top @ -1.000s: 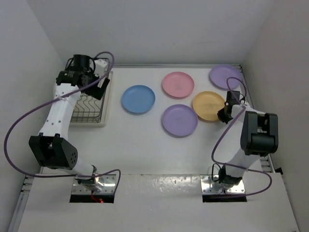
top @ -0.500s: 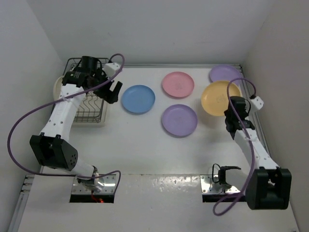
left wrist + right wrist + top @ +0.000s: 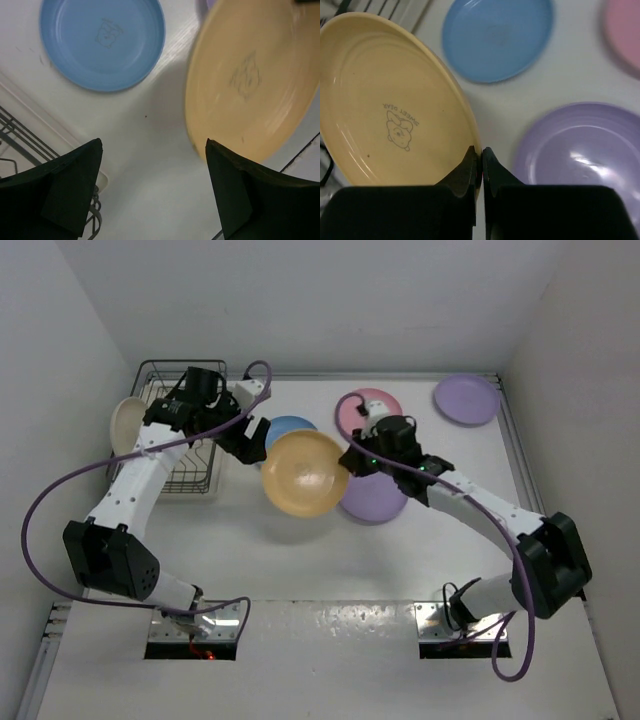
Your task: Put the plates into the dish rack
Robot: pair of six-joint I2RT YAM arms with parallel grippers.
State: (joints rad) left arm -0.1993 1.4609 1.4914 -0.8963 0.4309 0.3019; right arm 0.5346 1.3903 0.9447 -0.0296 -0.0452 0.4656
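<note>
My left gripper should take the plate's free rim [image 3: 267,476] and carry the plate to the dish rack [image 3: 188,472], because my right gripper is holding the orange-yellow plate away from it.
My right gripper [image 3: 348,464] [image 3: 481,150] is shut on the rim of the orange-yellow plate [image 3: 305,473] [image 3: 395,105] and holds it tilted above the table's middle. My left gripper [image 3: 250,440] [image 3: 154,141] is open and empty, just left of that plate [image 3: 250,75]. The blue plate [image 3: 285,424] [image 3: 102,42] [image 3: 497,37] lies flat, partly hidden behind the held plate. The pink plate [image 3: 385,400] and one purple plate [image 3: 375,502] [image 3: 580,150] lie under my right arm. The other purple plate [image 3: 466,398] lies at the back right. The cream plate [image 3: 128,423] stands at the left side of the dish rack [image 3: 185,475].
The dish rack's wires and cream tray corner show at the lower left of the left wrist view [image 3: 20,135]. White walls close in the table on the left, back and right. My left arm's purple cable loops over the table's left part.
My right arm lifted the orange-yellow plate off the table at the right and swung it left to the middle. My left gripper moved from over the rack rightward to beside the plate.
</note>
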